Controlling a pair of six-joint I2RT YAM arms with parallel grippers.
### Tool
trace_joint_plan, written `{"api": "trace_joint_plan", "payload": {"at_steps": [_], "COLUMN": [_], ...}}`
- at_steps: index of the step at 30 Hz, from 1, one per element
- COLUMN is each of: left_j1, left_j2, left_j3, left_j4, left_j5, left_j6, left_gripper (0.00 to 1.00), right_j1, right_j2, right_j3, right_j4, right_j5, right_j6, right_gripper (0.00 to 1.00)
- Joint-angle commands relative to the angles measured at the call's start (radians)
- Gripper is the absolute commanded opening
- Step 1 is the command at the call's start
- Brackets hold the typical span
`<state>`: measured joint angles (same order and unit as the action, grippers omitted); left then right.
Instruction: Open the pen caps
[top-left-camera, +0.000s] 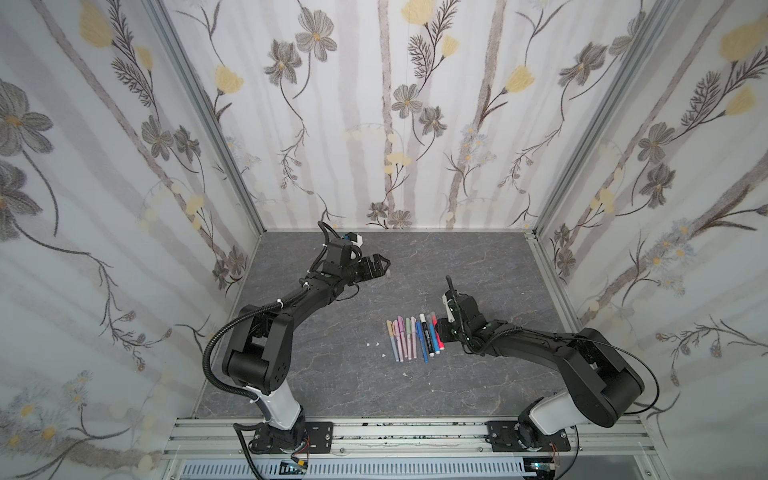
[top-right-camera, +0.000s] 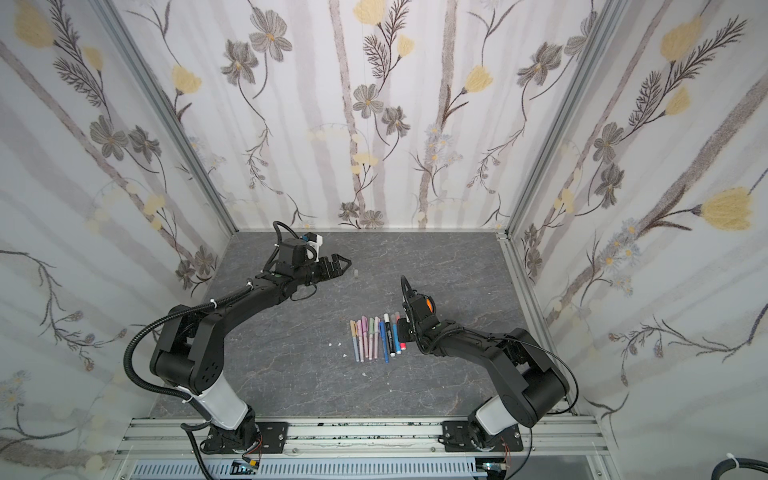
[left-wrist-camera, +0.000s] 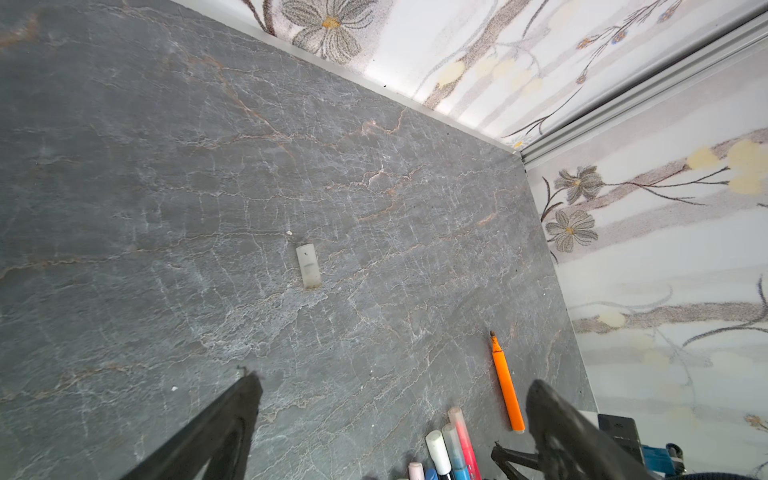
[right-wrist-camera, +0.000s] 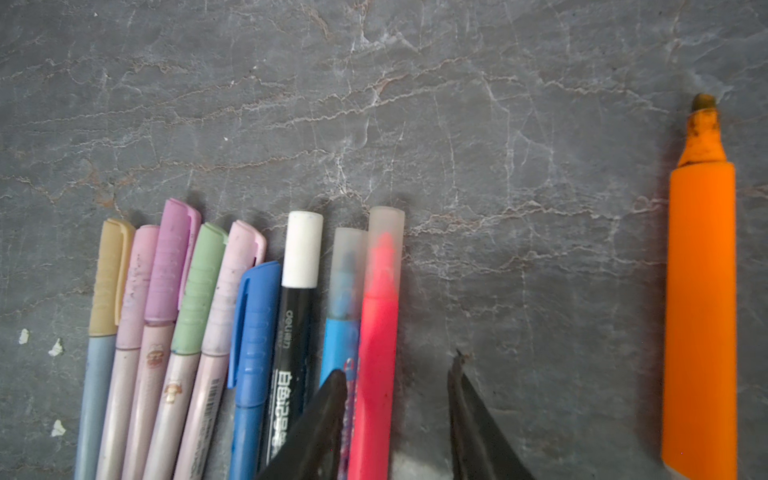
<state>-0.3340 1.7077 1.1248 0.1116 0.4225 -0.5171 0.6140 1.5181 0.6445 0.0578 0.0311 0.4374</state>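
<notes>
The red pen's clear cap (right-wrist-camera: 386, 244) is lying against the next cap, so my right gripper should lift the red body (right-wrist-camera: 376, 352) out for my left gripper to grip the clear cap.
A row of pens (top-left-camera: 411, 338) lies mid-table, their pen caps (right-wrist-camera: 199, 286) on and pointing to the back wall: yellow, pinks, purple, green, blue, white (right-wrist-camera: 302, 249) and two clear ones. My right gripper (right-wrist-camera: 397, 365) is low over the row's right end. It is open, with the red pen (right-wrist-camera: 376, 353) between its fingers and a gap on one side. An uncapped orange pen (right-wrist-camera: 700, 311) lies apart to the right. My left gripper (left-wrist-camera: 392, 381) hangs open and empty at the back left (top-right-camera: 343, 262). A loose clear cap (left-wrist-camera: 308, 266) lies on the table beyond it.
The grey stone-pattern table (top-left-camera: 332, 386) is walled by flowered panels on three sides. Small white specks (top-left-camera: 372, 344) lie left of the row. An aluminium rail (top-left-camera: 415, 434) with both arm bases runs along the front edge.
</notes>
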Motion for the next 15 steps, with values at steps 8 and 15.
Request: {"api": "trace_joint_plan", "payload": {"at_steps": [8,15], "left_j1": [0.002,0.003], "left_j2": [-0.057,-0.063], "left_j3": [-0.048,-0.071], "left_j4": [0.071,0.118], "left_j5": [-0.041,0.018], "left_j6": [-0.027,-0.058], "left_gripper": [1.00,1.00], "right_j1": [0.019,0.024], "right_j2": [0.058,0.112], "right_j3": [0.015,0.024], "right_j4": [-0.025,-0.044], "right_j5": [0.028,0.036], "right_j6": [0.022,0.023], "right_gripper": [0.37,0.27]}}
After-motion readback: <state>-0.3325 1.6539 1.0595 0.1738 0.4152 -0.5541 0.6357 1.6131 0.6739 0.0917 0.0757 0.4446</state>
